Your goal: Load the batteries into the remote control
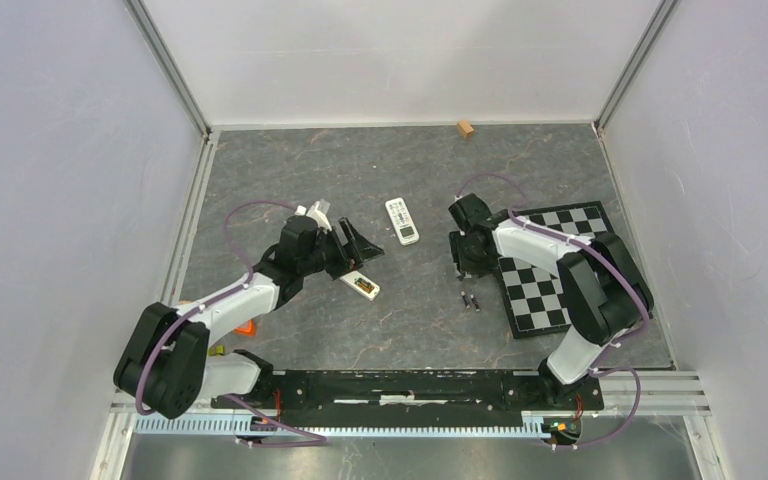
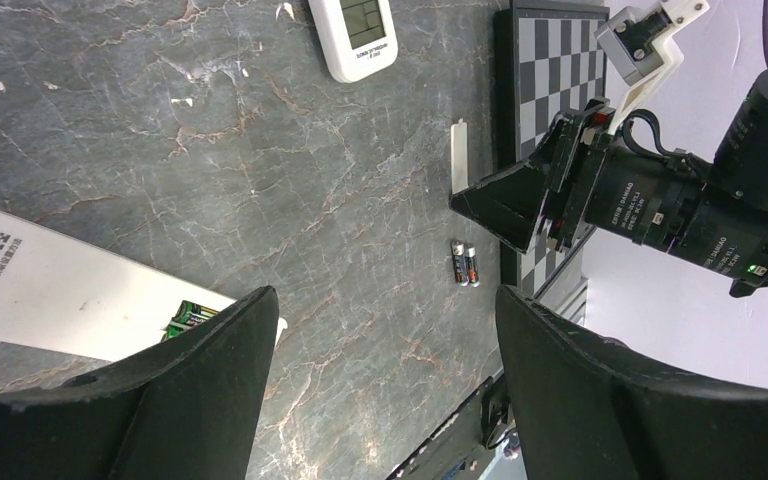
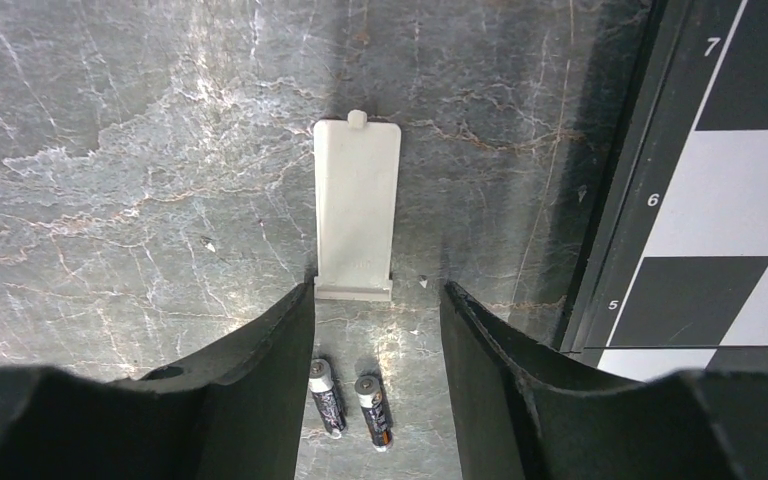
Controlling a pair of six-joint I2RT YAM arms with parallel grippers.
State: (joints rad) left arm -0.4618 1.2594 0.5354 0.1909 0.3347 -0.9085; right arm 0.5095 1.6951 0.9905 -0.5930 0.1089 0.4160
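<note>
The battery cover is lying flat, and only its thin end (image 3: pixel 353 290) is at the ends of my right gripper's fingers. Next, I pinch that end and bring my left gripper to the battery cover's side (image 3: pixel 320 205).
The remote control (image 1: pixel 363 286) lies back up just in front of my left gripper (image 1: pixel 356 250). In the left wrist view its white back (image 2: pixel 60 290) carries a QR label, and something green shows in its open compartment (image 2: pixel 189 318) beside the left finger. My left gripper (image 2: pixel 385 300) is open and holds nothing. Two dark batteries (image 1: pixel 470 300) lie side by side on the table. In the right wrist view they (image 3: pixel 326 398) lie between the fingers of my open right gripper (image 3: pixel 377 295), untouched. The white battery cover (image 3: pixel 357 205) lies flat just past the fingertips.
A shorter white remote with a display (image 1: pixel 401 220) lies at the table's middle. A checkerboard (image 1: pixel 550 265) lies under the right arm, its edge (image 3: pixel 610 200) close to my right finger. A small wooden block (image 1: pixel 465 128) rests by the back wall.
</note>
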